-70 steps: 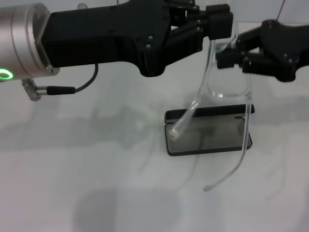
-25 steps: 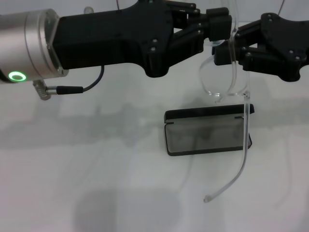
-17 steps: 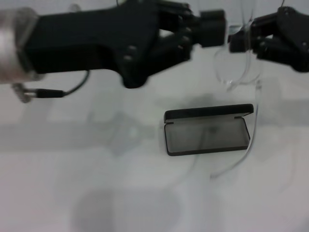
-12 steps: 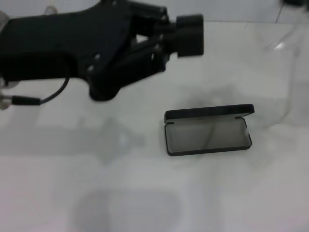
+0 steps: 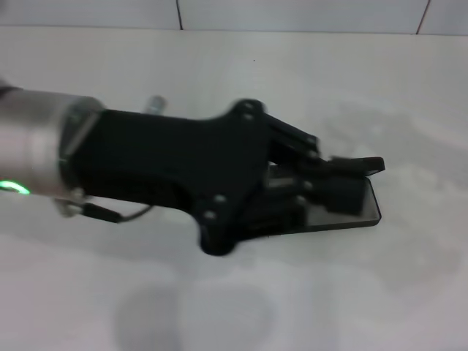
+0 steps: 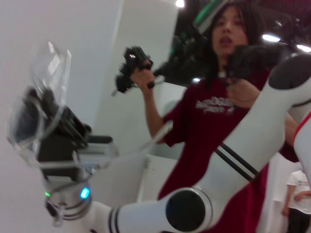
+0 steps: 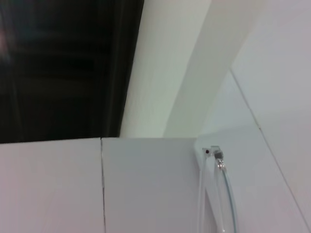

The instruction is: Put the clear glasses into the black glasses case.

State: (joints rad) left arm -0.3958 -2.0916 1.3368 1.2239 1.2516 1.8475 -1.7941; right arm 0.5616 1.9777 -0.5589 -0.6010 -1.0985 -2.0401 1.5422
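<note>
My left gripper should leave the case and reach up to the glasses first, because a temple arm sticks out from the clear glasses in my right gripper.
The black glasses case lies open on the white table, and only its right end and a strip of the lid show. My left gripper hangs high over the case and covers most of it. The clear glasses are out of the head view. In the left wrist view they are held up in the air by my right gripper, which is shut on them. A hinge and temple arm of the glasses show close in the right wrist view.
A white table with a tiled wall behind it. In the left wrist view a person in a red shirt stands beyond my right arm, holding a controller.
My left arm moved away from the glasses and swung over the case. My right gripper lifted the glasses up and right, out of the head view.
</note>
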